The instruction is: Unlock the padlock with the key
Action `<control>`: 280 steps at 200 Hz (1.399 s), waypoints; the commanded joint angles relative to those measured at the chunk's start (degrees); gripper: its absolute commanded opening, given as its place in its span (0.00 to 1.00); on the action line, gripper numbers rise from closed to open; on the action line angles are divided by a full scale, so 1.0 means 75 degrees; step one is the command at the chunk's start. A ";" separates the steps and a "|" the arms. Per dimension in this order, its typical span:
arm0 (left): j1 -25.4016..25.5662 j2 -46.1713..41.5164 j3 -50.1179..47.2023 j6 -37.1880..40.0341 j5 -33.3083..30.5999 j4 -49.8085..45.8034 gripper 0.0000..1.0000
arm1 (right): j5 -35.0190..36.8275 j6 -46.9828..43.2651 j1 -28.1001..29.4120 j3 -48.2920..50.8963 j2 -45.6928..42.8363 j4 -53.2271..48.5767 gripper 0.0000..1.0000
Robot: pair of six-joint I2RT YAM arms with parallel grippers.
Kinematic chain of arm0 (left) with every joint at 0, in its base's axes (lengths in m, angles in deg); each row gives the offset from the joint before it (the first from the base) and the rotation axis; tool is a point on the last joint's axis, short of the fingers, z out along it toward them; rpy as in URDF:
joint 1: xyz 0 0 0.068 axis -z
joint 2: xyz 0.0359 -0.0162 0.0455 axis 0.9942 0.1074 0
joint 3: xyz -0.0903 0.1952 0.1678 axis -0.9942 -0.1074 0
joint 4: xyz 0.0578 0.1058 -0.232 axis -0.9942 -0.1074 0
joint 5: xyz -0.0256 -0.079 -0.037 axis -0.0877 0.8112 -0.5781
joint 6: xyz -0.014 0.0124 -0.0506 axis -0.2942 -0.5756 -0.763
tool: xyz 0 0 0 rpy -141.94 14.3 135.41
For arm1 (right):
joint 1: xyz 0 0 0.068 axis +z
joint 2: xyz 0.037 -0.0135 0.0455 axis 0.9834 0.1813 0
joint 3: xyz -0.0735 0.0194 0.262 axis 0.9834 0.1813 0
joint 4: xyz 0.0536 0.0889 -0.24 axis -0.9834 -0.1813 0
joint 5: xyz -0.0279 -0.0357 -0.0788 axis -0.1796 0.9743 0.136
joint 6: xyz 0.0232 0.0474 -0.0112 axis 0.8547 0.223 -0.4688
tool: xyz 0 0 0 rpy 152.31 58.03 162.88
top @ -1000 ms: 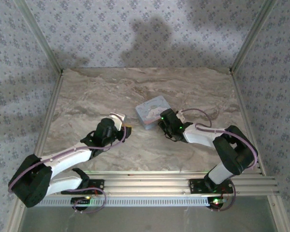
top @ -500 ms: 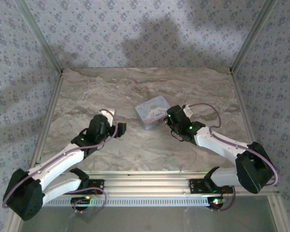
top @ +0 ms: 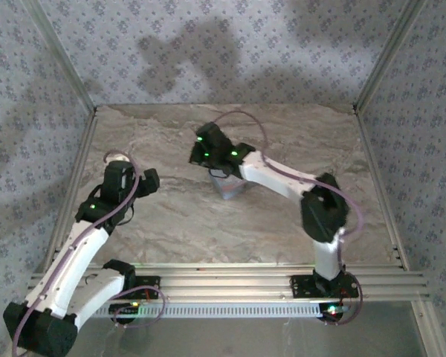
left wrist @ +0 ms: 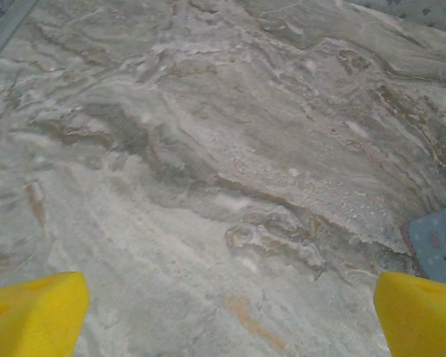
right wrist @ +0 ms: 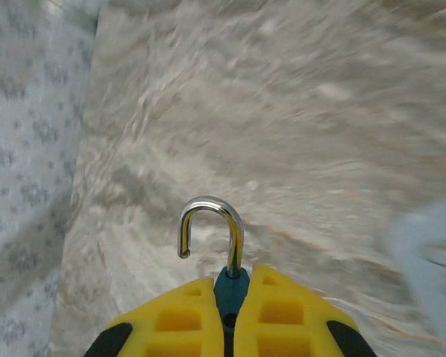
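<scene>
The shackle's loose end (right wrist: 183,253) is clear of the padlock's body, so I should keep my right gripper going to the open marble (top: 169,183) beside the tin and let go of the padlock there.
The padlock (right wrist: 228,288) has a small dark teal body and a chrome shackle (right wrist: 208,202) that stands sprung open, its free end out of the body. My right gripper (right wrist: 229,279) is shut on the body, with the shackle poking forward past the yellow fingertips. In the top view the right gripper (top: 201,151) reaches across to the far side of the pale blue tin (top: 230,186). My left gripper (top: 145,181) hangs over the left part of the table, open, its yellow fingertips (left wrist: 37,316) wide apart with only bare marble between them.
The marble-patterned table (top: 282,141) is ringed by patterned fabric walls and aluminium posts. The right arm partly covers the pale blue tin, whose corner (left wrist: 438,242) shows at the right edge of the left wrist view. The aluminium rail (top: 230,282) runs along the near edge.
The right arm has swung from the tin's right side up and across to its far left, carrying the padlock. The left arm has drawn back to the left, away from the tin.
</scene>
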 commanded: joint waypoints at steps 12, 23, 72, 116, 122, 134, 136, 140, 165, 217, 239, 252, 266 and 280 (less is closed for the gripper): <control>-0.0126 -0.0857 0.0121 -0.0142 -0.0357 -0.1260 0.98 | -0.1290 -0.0684 0.0368 -0.2539 0.2033 -0.0962 0.00; -0.0154 -0.1143 -0.0007 -0.0101 -0.0508 -0.1317 0.98 | -0.1474 -0.0637 0.0442 -0.3257 0.2655 -0.0971 0.01; -0.0179 -0.1816 -0.0405 -0.0082 -0.0651 -0.1438 0.98 | -0.1860 -0.0297 0.0539 -0.4716 0.4380 -0.0471 0.04; -0.0189 -0.1740 -0.0533 -0.0065 -0.0583 -0.1330 0.98 | -0.2013 -0.0161 0.0589 -0.4777 0.4614 -0.0431 0.35; -0.0191 -0.1728 -0.0546 -0.0064 -0.0564 -0.1305 0.98 | -0.2025 -0.0173 0.0590 -0.4775 0.4594 -0.0495 0.40; -0.0191 -0.1692 -0.0576 -0.0053 -0.0526 -0.1261 0.98 | -0.2039 -0.0217 0.0589 -0.4768 0.4489 -0.0656 0.47; -0.0188 -0.1682 -0.0580 -0.0053 -0.0506 -0.1248 0.98 | -0.2040 -0.0228 0.0589 -0.4767 0.4461 -0.0689 0.48; -0.0191 -0.1673 -0.0599 -0.0036 -0.0458 -0.1231 0.98 | -0.2030 -0.0271 0.0586 -0.4776 0.4412 -0.0755 0.51; -0.0191 -0.1721 -0.0707 0.0180 0.0258 -0.0918 0.98 | -0.1799 -0.0711 0.0554 -0.4766 0.3886 -0.1309 0.64; -0.0191 -0.1940 -0.1247 0.0088 0.1029 0.0377 0.98 | -0.0454 -0.2410 0.0372 -0.3214 0.1454 -0.2141 0.82; -0.0190 -0.1739 -0.1638 0.0178 0.1462 0.1301 0.98 | 0.0316 -0.2777 0.0156 -0.1645 -0.0070 -0.2000 0.91; -0.0191 -0.1615 -0.1812 0.0241 0.1445 0.1673 0.98 | 0.0766 -0.2965 -0.0028 -0.0650 -0.0961 -0.1892 0.96; -0.0180 -0.1527 -0.1953 0.0491 0.1345 0.2035 0.98 | 0.1377 -0.3110 -0.0251 0.0438 -0.1863 -0.1854 1.00; -0.0179 -0.1458 -0.2094 0.0644 0.1070 0.2465 0.98 | 0.2048 -0.3187 -0.0545 0.1518 -0.2800 -0.1843 1.00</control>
